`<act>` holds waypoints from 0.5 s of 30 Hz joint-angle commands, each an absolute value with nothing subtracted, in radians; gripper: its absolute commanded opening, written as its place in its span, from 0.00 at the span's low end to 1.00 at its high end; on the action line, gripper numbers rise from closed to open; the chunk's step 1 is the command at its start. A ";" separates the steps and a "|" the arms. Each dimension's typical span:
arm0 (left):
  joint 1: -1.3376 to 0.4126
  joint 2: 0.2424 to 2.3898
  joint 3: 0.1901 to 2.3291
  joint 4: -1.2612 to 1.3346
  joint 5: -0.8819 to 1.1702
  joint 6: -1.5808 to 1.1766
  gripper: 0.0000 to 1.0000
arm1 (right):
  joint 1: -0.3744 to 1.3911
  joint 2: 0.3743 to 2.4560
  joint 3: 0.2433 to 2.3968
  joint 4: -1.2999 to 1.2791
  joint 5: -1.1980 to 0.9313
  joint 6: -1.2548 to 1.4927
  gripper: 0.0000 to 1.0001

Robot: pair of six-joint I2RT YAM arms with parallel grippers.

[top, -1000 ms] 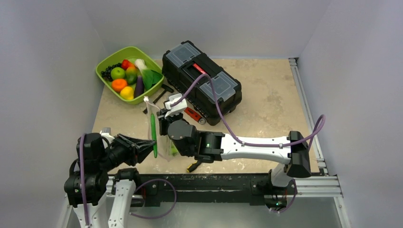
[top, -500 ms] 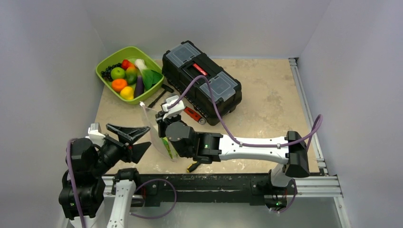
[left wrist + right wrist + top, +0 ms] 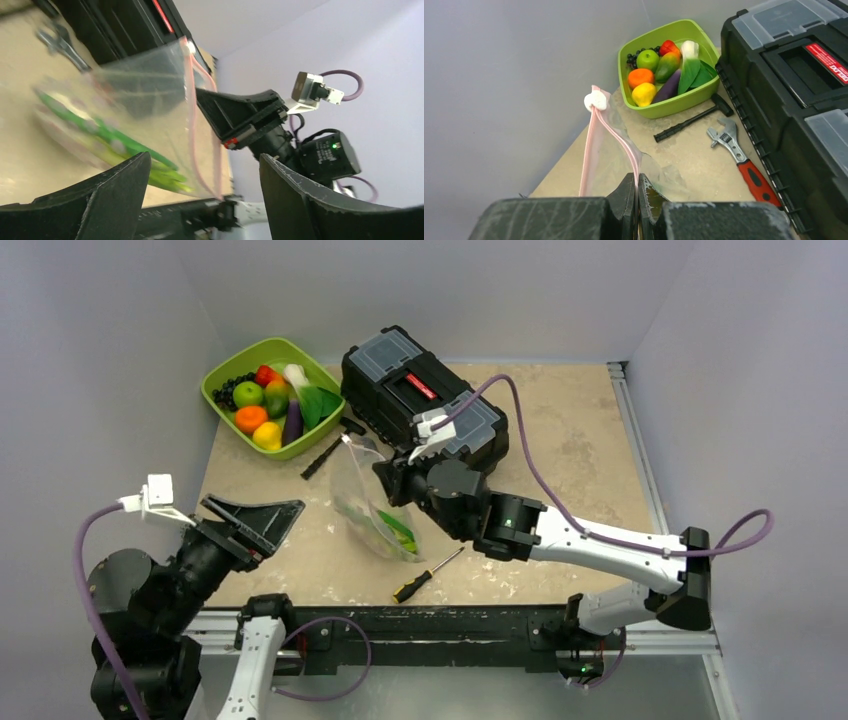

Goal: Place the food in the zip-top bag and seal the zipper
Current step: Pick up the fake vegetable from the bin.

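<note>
My right gripper has the bag hanging raised with its opening narrow [image 3: 609, 155], so it should lower the bag and spread the bag's opening before my left gripper brings the eggplant [image 3: 292, 424].
The clear zip-top bag [image 3: 358, 495] hangs tilted above the table, with green stalks and pods [image 3: 399, 532] inside it. My right gripper [image 3: 388, 476] is shut on the bag's pink zipper [image 3: 610, 127], a little below the white slider [image 3: 595, 100]; the pinch shows in the right wrist view [image 3: 637, 184]. My left gripper [image 3: 280, 525] is open and empty, to the left of the bag and apart from it. In its own view [image 3: 200, 200] the bag [image 3: 140, 97] and the green food [image 3: 125, 146] are blurred. Apple [image 3: 647, 59], orange [image 3: 640, 77], pear [image 3: 643, 94] and eggplant [image 3: 669, 87] lie in the tray.
The lime-green tray [image 3: 275, 341] stands at the back left. A black toolbox [image 3: 400, 370] sits just behind the bag. A hammer [image 3: 694, 121] and a red-handled wrench [image 3: 739, 155] lie between them. A screwdriver [image 3: 425, 575] lies near the front edge.
My left gripper let go at the bag, opened and drew back to the left. My right gripper carried the bag right and back, toward the toolbox.
</note>
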State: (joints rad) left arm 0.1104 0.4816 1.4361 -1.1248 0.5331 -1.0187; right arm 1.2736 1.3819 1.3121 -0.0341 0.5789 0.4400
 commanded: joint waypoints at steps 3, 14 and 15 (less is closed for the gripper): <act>0.110 0.544 1.462 -1.202 0.249 -0.576 0.80 | 1.228 1.258 1.225 -0.015 0.451 0.487 0.00; 0.109 0.756 1.141 -0.853 0.003 -0.463 0.83 | 1.177 1.275 1.206 0.036 0.373 0.418 0.00; 0.112 0.803 1.139 -0.826 -0.022 -0.463 0.83 | 1.171 1.284 1.205 0.047 0.366 0.411 0.00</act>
